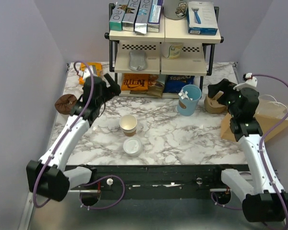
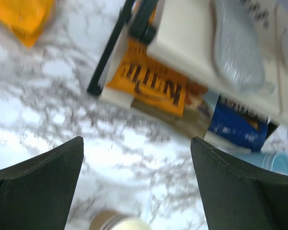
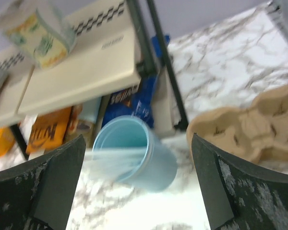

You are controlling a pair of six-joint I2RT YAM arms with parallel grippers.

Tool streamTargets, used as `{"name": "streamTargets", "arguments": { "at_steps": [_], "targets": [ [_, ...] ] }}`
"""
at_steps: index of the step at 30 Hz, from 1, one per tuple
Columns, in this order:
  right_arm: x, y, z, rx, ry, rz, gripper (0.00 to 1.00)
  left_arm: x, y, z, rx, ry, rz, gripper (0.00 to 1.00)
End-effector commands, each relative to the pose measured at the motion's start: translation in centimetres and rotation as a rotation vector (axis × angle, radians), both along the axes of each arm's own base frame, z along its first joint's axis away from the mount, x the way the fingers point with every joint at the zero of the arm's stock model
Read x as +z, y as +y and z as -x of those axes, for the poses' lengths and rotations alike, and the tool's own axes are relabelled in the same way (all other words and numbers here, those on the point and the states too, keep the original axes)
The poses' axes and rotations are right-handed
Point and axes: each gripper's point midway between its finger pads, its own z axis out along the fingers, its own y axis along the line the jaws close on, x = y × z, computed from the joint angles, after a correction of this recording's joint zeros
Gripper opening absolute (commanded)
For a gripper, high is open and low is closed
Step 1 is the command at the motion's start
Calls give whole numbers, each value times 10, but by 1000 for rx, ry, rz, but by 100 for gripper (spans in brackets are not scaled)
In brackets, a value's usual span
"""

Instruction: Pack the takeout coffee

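Note:
The robot's left gripper should take the top cup out and stand it near the light-blue cup, because the tan cups (image 1: 128, 128) stand nested nearer the left gripper.
A loose round white lid lies near the table's front centre. A stack of tan cups without a lid (image 1: 128, 124) stands just behind it. My left gripper (image 1: 112, 89) is open and empty, held above the table left of the rack's foot. In the left wrist view my left gripper (image 2: 137, 141) has its jaws wide, and a blurred tan cup (image 2: 116, 222) shows at the bottom edge. My right gripper (image 1: 215, 90) (image 3: 138, 139) is open and empty, above the light-blue cup (image 3: 139, 153). The brown paper bag (image 1: 271, 120) lies at the far right.
A shelf rack (image 1: 163, 36) stands at the back with an orange chip bag (image 2: 149, 84) and a blue chip bag (image 2: 237, 127) under it. The light-blue cup (image 1: 188, 99) and a cardboard cup carrier (image 1: 214, 103) (image 3: 247, 127) stand at the right. A brown lump (image 1: 66, 103) lies at the left edge.

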Motion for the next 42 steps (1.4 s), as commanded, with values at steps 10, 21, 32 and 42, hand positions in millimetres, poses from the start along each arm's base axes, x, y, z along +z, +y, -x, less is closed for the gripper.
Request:
{"name": "streamTargets", "arguments": {
  "at_steps": [10,21,32,42],
  "targets": [
    [-45,128,97,589,99,56,100,-96,-54,97,-292,188,73,99],
    [-66,165,104,659,163,88,100,-125,-48,103,-211,315,-31,73],
    [-77,159,99,621,191,114,100,-127,-51,108,-189,334,-51,55],
    [-88,161,95,619,229,123,100,-124,-45,108,-137,329,-74,24]
  ]
}}
